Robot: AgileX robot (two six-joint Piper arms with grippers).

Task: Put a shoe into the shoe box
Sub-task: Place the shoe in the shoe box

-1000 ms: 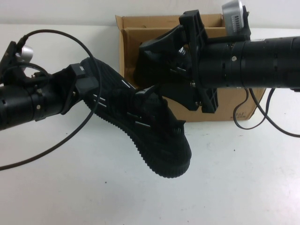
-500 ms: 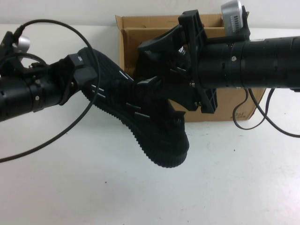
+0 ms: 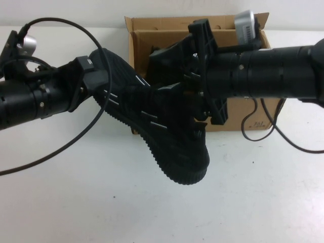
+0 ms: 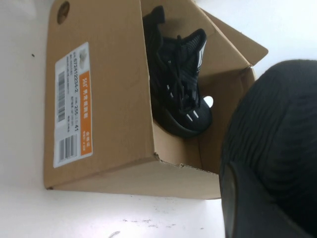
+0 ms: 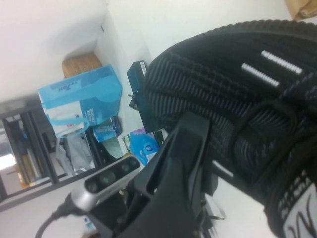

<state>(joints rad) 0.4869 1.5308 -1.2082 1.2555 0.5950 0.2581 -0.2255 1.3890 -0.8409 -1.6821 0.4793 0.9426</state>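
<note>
The black shoe [image 3: 154, 121] sits at a slant past the shoe box's front side, so the robot's right gripper should grip its laced upper [image 3: 173, 95] and make the shoe level after the left gripper opens.
A black knit shoe [image 3: 167, 131] hangs in the air in front of the brown cardboard shoe box [image 3: 233, 119], ribbed sole facing the front and toe pointing left toward my left gripper. My left gripper [image 3: 93, 81] is shut on its toe end. In the left wrist view the shoe [image 4: 277, 124] fills the corner beside one finger [image 4: 247, 213]. My right gripper [image 3: 164, 71] is open and straddles the shoe's laced upper near the box's front wall. The right wrist view shows the shoe [image 5: 223, 84] beside one finger [image 5: 183, 148]. A second identical shoe [image 4: 181, 84] lies inside the box [image 4: 109, 99].
The box end carries a white and orange label [image 4: 72, 104] and a round hole [image 4: 63, 11]. Black cables [image 3: 96, 126] loop by the left arm and hang by the right arm [image 3: 253, 131]. The white table [image 3: 76, 202] spreads in front.
The left arm shifted the shoe's toe end slightly back, then slightly right. The right arm moved left, closer over the shoe's upper.
</note>
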